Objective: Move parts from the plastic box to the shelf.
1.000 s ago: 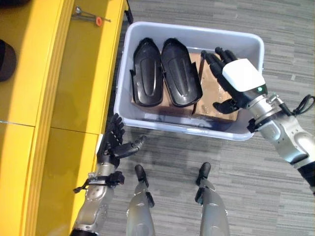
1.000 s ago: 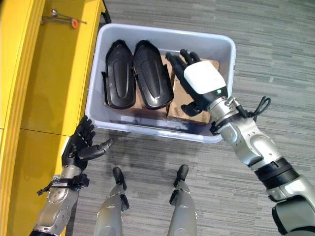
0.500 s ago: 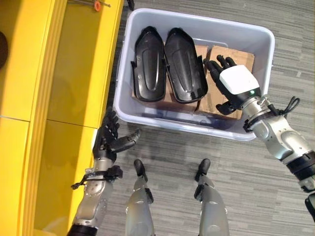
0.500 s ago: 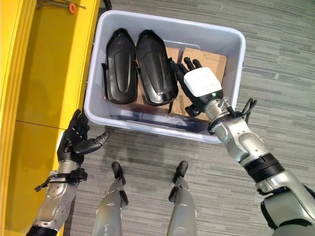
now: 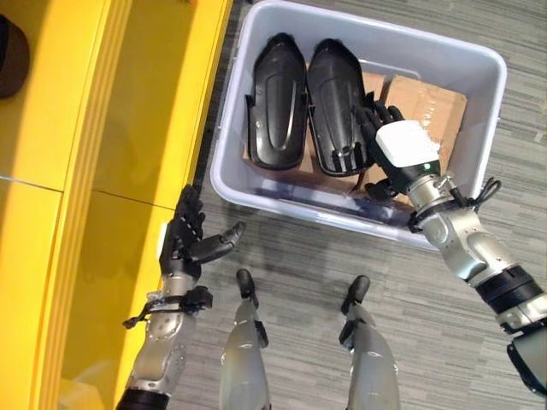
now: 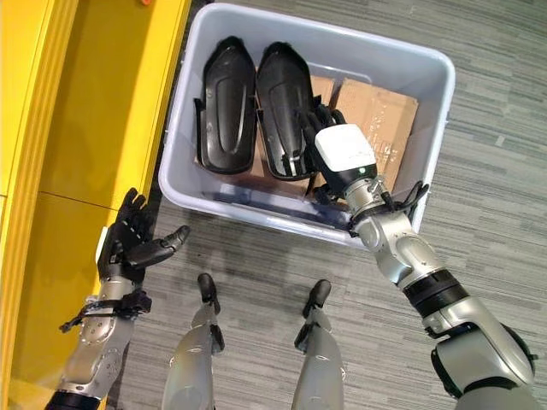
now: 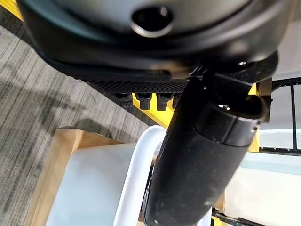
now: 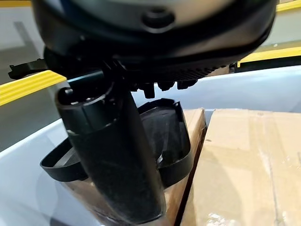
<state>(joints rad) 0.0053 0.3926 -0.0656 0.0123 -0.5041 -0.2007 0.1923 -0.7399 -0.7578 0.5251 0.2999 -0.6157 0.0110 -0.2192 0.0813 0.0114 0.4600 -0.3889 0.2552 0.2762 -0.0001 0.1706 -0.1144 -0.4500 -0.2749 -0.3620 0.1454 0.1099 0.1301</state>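
Note:
The part (image 5: 337, 104) beside my right gripper will come away by itself when I lift it, because a narrow gap (image 5: 308, 152) runs between the black moulded parts.
A pale plastic box (image 5: 229, 137) stands on the floor beside the yellow shelf (image 5: 102, 162). Two black moulded parts (image 5: 275, 115) (image 5: 336, 107) lie side by side in it on cardboard. My right hand (image 5: 400, 145), with a white cover on its back, is down inside the box. It is open, its fingers (image 5: 376, 111) straight along the right edge of the right part (image 8: 174, 136). My left hand (image 5: 190, 243) hangs open and empty over the floor, between the shelf and the box's near left corner.
Cardboard boxes (image 5: 432, 102) fill the right half of the plastic box. A dark rounded object (image 5: 12, 55) lies on the shelf's upper level at the far left. Grey carpet (image 5: 299, 256) surrounds the box.
My right hand has sunk lower into the box and moved left, up against the right black part. The camera has shifted. The left hand has barely moved.

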